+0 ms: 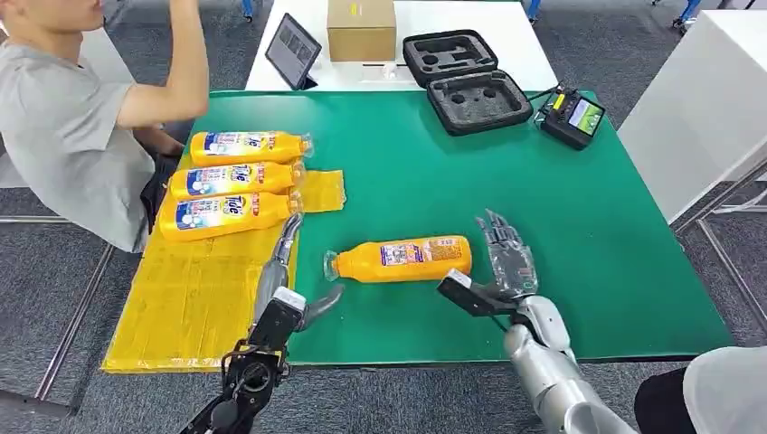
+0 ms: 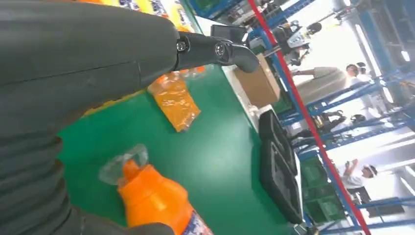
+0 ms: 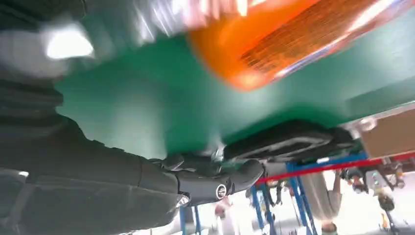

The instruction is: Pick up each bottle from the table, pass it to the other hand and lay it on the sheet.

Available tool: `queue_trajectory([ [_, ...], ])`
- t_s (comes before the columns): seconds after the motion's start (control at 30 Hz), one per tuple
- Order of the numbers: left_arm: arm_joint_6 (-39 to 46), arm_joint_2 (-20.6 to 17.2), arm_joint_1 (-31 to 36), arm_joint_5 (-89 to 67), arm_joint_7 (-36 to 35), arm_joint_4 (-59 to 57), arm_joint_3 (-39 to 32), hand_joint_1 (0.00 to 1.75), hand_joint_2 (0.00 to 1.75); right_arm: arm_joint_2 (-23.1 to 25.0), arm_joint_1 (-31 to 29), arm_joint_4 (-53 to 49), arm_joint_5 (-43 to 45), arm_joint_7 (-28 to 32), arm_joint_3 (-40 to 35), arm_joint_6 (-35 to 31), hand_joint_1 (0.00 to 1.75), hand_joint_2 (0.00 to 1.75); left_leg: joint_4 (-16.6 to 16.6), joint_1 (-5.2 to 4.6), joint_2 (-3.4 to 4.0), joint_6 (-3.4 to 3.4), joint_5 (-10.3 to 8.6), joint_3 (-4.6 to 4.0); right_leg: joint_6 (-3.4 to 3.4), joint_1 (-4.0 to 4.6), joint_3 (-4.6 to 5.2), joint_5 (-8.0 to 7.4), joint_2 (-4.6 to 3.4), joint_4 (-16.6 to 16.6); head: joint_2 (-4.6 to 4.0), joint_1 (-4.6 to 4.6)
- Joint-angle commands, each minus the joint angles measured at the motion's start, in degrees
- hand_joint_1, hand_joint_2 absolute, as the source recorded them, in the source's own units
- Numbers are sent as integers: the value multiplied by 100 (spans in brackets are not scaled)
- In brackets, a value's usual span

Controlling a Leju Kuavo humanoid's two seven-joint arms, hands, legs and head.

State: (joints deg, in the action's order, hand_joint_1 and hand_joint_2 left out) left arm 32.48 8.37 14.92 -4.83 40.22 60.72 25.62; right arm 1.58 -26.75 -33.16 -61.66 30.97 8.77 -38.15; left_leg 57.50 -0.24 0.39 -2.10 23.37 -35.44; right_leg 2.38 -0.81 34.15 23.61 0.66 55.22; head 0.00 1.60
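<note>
The small-print label (image 1: 421, 250) is facing up now, so the orange bottle (image 1: 398, 259) will show a hidden Tide label on top when I turn it over.
An orange bottle (image 1: 402, 259) lies on its side on the green table (image 1: 579, 208), cap toward my left. It also appears close up in the left wrist view (image 2: 156, 200) and, blurred, in the right wrist view (image 3: 274, 44). My right hand (image 1: 502, 267) hovers open just beside the bottle's base, fingers spread, not touching it. My left hand (image 1: 289, 285) is open near the bottle's cap, over the edge of the yellow sheet (image 1: 194, 303). Three orange bottles (image 1: 231, 181) lie side by side at the sheet's far end.
A person in a grey shirt (image 1: 63, 127) sits at the table's left side, arm raised. At the far edge stand a black foam case (image 1: 466, 77), a controller with a screen (image 1: 572, 116), a tablet (image 1: 292, 50) and a cardboard box (image 1: 361, 29).
</note>
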Motion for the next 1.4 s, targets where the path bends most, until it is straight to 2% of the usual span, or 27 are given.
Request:
queue_trajectory([
  [0.03, 73, -1, 396, 97, -22, -565, 337, 0, 175, 544, -221, 531, 72, 251, -587, 307, 0, 175, -1, 6, 8, 9, 6, 11, -8, 6, -9, 2, -12, -2, 0, -2],
  [0.27, 143, -4, 463, 133, -22, -623, 393, 0, 175, 756, 12, 21, 62, 278, -1251, 647, 0, 175, -1, 10, 9, 11, 9, 19, -9, 7, -14, 7, -14, -1, 0, 0],
  [0.77, 145, -8, 441, 139, -22, -636, 383, 0, 175, 737, 54, -124, 76, 272, -1377, 698, 0, 175, -1, 8, -3, 14, 11, 24, -12, 6, -22, 12, -4, 0, 0, 0],
  [0.93, 147, -7, 489, 179, -22, -674, 401, 0, 175, 524, -149, -85, -206, -417, -1643, 665, 0, 175, 3, 7, -3, 13, 12, 24, -11, 5, -22, 13, -5, 2, 0, -2],
  [1.1, 174, 3, 517, 186, -22, -729, 420, 0, 175, 393, -629, 584, -405, -1004, -1724, 782, 0, 175, 7, 4, 2, 11, 9, 17, -9, 2, -13, 8, -10, 7, 0, -2],
  [1.4, 184, 30, 545, 173, -22, -781, 468, 0, 175, 335, -874, 1022, -678, -1276, -1883, 633, 0, 175, 1, 5, -4, 10, 10, 28, -11, 4, -26, 12, -4, 1, 0, 0],
])
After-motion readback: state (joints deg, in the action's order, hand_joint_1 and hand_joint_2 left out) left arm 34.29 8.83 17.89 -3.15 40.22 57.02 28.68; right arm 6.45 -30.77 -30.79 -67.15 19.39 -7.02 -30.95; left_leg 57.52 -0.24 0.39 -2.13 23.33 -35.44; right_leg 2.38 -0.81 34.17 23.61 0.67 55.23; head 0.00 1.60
